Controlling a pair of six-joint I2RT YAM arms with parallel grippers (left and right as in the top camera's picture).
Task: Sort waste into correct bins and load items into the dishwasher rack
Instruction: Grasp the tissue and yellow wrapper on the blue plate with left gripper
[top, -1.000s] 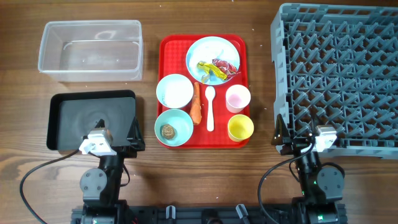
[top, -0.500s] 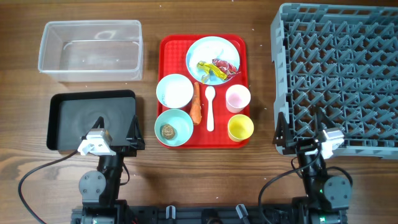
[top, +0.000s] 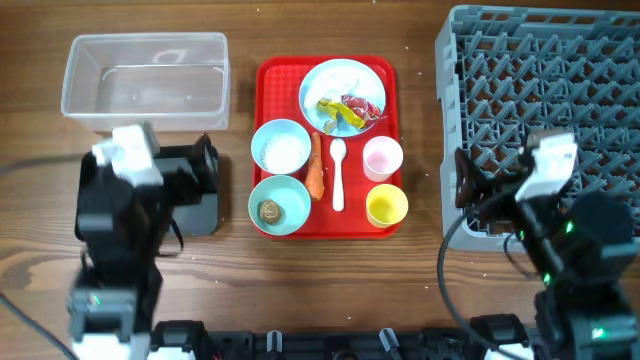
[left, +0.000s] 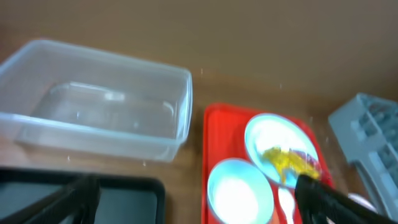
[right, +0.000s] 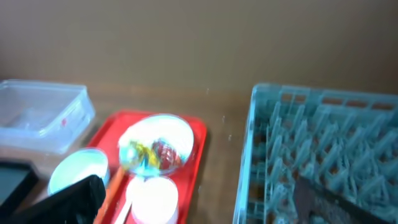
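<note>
The robot's right gripper should wait by the grey rack, because wrappers are on the pale blue plate (top: 352, 108) and the left gripper first needs to clear them into the clear tub (top: 148, 78).
A pale blue plate (top: 340, 78) at the back of the red tray (top: 265, 75) holds red and yellow wrappers (top: 350, 108). One pale blue bowl (top: 280, 147) holds white grains, the other (top: 285, 195) a brown lump (top: 269, 210). A carrot (top: 316, 165), white spoon (top: 338, 175), pink cup (top: 382, 157) and yellow cup (top: 386, 205) lie on the tray. My left gripper (top: 203, 165) is open and empty above the black bin (top: 200, 210). My right gripper (top: 468, 195) is open and empty over the front left corner of the grey rack (top: 540, 90). Both wrist views are blurred.
The clear tub (top: 145, 80) stands empty at the back left, also in the left wrist view (left: 99, 106). My left arm hides most of the black bin. Bare wood lies between tray and rack.
Both arms have lifted from their low rest at the front edge and swung up and forward; the left now covers the black bin, the right overlaps the rack's corner.
</note>
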